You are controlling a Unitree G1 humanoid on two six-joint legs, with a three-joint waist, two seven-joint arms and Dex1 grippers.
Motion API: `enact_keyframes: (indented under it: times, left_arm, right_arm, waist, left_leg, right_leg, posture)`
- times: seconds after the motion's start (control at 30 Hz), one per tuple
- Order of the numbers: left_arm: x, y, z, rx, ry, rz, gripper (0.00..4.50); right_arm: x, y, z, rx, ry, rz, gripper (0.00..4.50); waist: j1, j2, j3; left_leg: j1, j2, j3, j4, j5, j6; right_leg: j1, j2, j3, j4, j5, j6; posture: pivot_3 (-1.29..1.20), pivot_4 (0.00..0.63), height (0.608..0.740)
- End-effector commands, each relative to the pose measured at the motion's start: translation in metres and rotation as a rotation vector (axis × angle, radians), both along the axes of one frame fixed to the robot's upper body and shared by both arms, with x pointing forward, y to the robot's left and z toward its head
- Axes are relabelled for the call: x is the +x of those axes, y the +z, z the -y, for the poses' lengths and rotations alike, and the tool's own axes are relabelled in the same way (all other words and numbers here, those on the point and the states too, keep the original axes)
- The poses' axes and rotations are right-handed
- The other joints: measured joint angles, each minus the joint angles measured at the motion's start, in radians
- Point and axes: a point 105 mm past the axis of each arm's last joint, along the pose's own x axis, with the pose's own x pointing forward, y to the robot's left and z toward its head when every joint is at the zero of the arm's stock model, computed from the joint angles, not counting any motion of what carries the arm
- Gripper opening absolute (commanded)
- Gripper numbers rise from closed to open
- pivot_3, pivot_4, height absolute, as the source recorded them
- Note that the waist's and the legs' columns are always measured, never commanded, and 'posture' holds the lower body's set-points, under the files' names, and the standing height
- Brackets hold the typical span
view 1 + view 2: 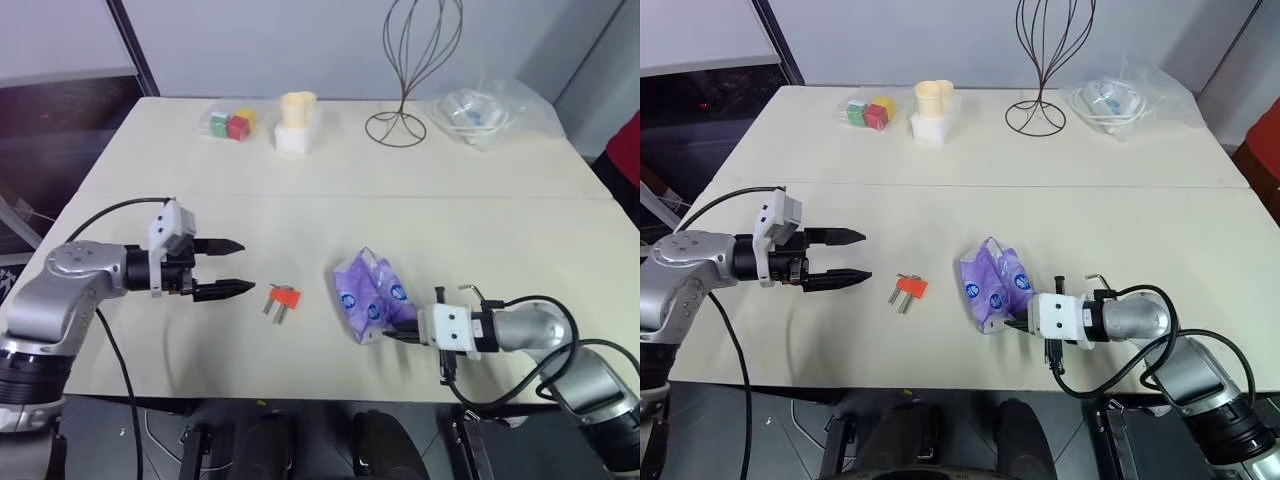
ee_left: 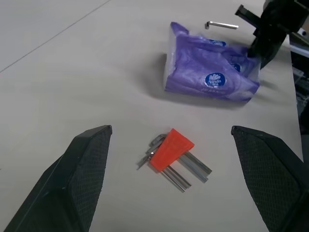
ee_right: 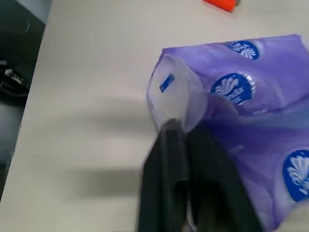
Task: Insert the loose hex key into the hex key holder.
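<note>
The hex key holder (image 2: 172,150) will show an empty hole between the grey keys when I lift it, because a gap (image 2: 185,170) shows between them.
The red-orange hex key holder (image 1: 285,297) lies flat on the beige table (image 1: 180,340), with grey keys sticking out toward the front edge. My left gripper (image 1: 248,266) hovers just left of it, open, with nothing between its fingers; the holder (image 2: 171,149) shows between them in the left wrist view. The loose hex key (image 1: 470,290) lies on the table behind my right wrist, beyond a purple tissue packet (image 1: 368,295). My right gripper (image 1: 388,337) is at the packet's near right corner, fingers pressed together on its plastic edge (image 3: 176,104).
At the table's far side stand coloured cubes (image 1: 232,124), a cream cup on a white block (image 1: 297,122), a wire stand (image 1: 400,120) and a clear plastic bag (image 1: 478,110). The table's front edge runs just below both grippers.
</note>
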Motion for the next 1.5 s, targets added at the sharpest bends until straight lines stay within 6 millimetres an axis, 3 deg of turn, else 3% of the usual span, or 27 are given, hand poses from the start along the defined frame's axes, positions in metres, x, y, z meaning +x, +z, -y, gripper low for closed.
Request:
enact_keyframes:
  times: [0.03,0.1,0.2,0.3,0.47,0.67,0.8,0.93,1.03,1.27,1.4,1.5]
  left_arm:
    - [0.0,0.012,-0.001,-0.016,0.005,0.051,4.15]
    - [0.001,0.012,0.0,-0.018,0.007,0.054,4.15]
    - [0.003,0.013,0.0,-0.028,0.011,0.064,4.15]
    - [0.006,0.012,0.006,-0.044,0.007,0.071,4.15]
    - [0.013,0.013,0.019,-0.073,-0.023,0.087,4.15]
    - [0.019,0.015,0.031,-0.1,-0.038,0.104,4.15]
    - [0.016,0.013,0.033,-0.118,-0.026,0.099,4.15]
    - [0.012,0.011,0.032,-0.127,-0.003,0.093,4.15]
    - [0.011,0.011,0.031,-0.129,0.008,0.092,4.15]
    - [0.01,0.012,0.027,-0.13,0.024,0.091,4.15]
    - [0.011,0.012,0.023,-0.121,0.034,0.094,4.15]
    - [0.014,0.013,0.017,-0.114,0.05,0.104,4.15]
  right_arm:
    - [0.005,0.009,-0.001,0.005,-0.014,0.061,0.05]
    - [0.022,0.026,0.007,0.028,-0.094,0.143,0.05]
    - [0.062,0.077,0.035,0.078,-0.293,0.37,0.05]
    - [0.079,0.103,0.064,0.089,-0.418,0.503,0.05]
    - [0.102,0.102,0.13,-0.148,-0.631,0.641,0.05]
    - [0.122,0.103,0.183,-0.339,-0.939,0.743,0.05]
    - [0.125,0.097,0.2,-0.406,-1.072,0.777,0.05]
    - [0.127,0.08,0.203,-0.446,-1.093,0.742,0.05]
    - [0.128,0.076,0.202,-0.44,-1.086,0.734,0.85]
    - [0.126,0.09,0.21,-0.54,-1.045,0.8,4.3]
    - [0.12,0.115,0.205,-0.473,-1.034,0.831,4.3]
    - [0.116,0.14,0.188,-0.264,-1.018,0.804,4.3]
  waist:
    - [0.0,0.0,0.0]
    - [0.0,0.0,0.0]
    - [-0.002,0.0,0.0]
    - [0.003,0.0,0.0]
    - [0.002,0.0,0.0]
    - [-0.021,0.0,0.0]
    - [-0.027,0.0,0.0]
    - [-0.026,0.0,0.0]
    - [-0.024,0.0,0.0]
    - [-0.023,0.0,0.0]
    - [-0.025,0.001,0.0]
    - [-0.024,0.001,0.0]
  left_leg:
    - [0.0,0.0,0.0,0.0,0.0,0.0]
    - [0.0,0.0,0.0,0.0,0.0,0.0]
    - [0.0,0.0,0.0,0.0,0.0,0.0]
    - [0.001,0.0,0.0,0.0,0.0,-0.001]
    - [-0.001,-0.001,0.0,0.0,0.0,-0.001]
    - [0.0,-0.001,0.003,-0.001,0.001,-0.001]
    - [0.0,0.0,0.003,-0.001,0.001,-0.001]
    - [0.0,0.0,0.003,-0.001,0.001,-0.001]
    - [0.0,0.0,0.003,-0.001,0.001,-0.001]
    - [0.0,-0.001,0.002,-0.001,0.001,-0.001]
    - [0.0,0.0,0.002,-0.001,0.001,-0.001]
    - [0.0,0.0,0.002,-0.001,0.001,-0.001]
  right_leg:
    - [0.0,0.0,0.0,0.0,0.0,0.0]
    - [0.0,0.0,0.0,0.0,0.0,0.0]
    - [0.0,0.0,0.0,0.001,0.0,0.0]
    - [0.0,0.0,0.0,0.001,0.0,0.0]
    - [0.0,-0.001,0.0,-0.001,0.0,0.0]
    - [-0.001,0.0,0.001,0.0,0.0,0.0]
    - [-0.001,0.0,0.001,0.001,0.0,0.0]
    - [-0.001,0.0,0.002,0.001,0.0,0.0]
    - [-0.001,0.0,0.002,0.001,0.0,0.0]
    - [-0.001,0.0,0.002,0.001,0.0,0.0]
    - [-0.001,0.0,0.002,0.001,0.0,0.0]
    - [-0.001,0.0,0.002,0.001,0.0,0.0]
  posture:
    - [0.0,0.15,0.74]
    - [0.0,0.15,0.74]
    - [0.0,0.15,0.74]
    - [0.0,0.15,0.74]
    - [0.0,0.15,0.74]
    - [0.0,0.15,0.74]
    - [0.0,0.15,0.74]
    - [0.0,0.15,0.74]
    - [0.0,0.15,0.74]
    - [0.0,0.15,0.74]
    - [0.0,0.15,0.74]
    - [0.0,0.15,0.74]
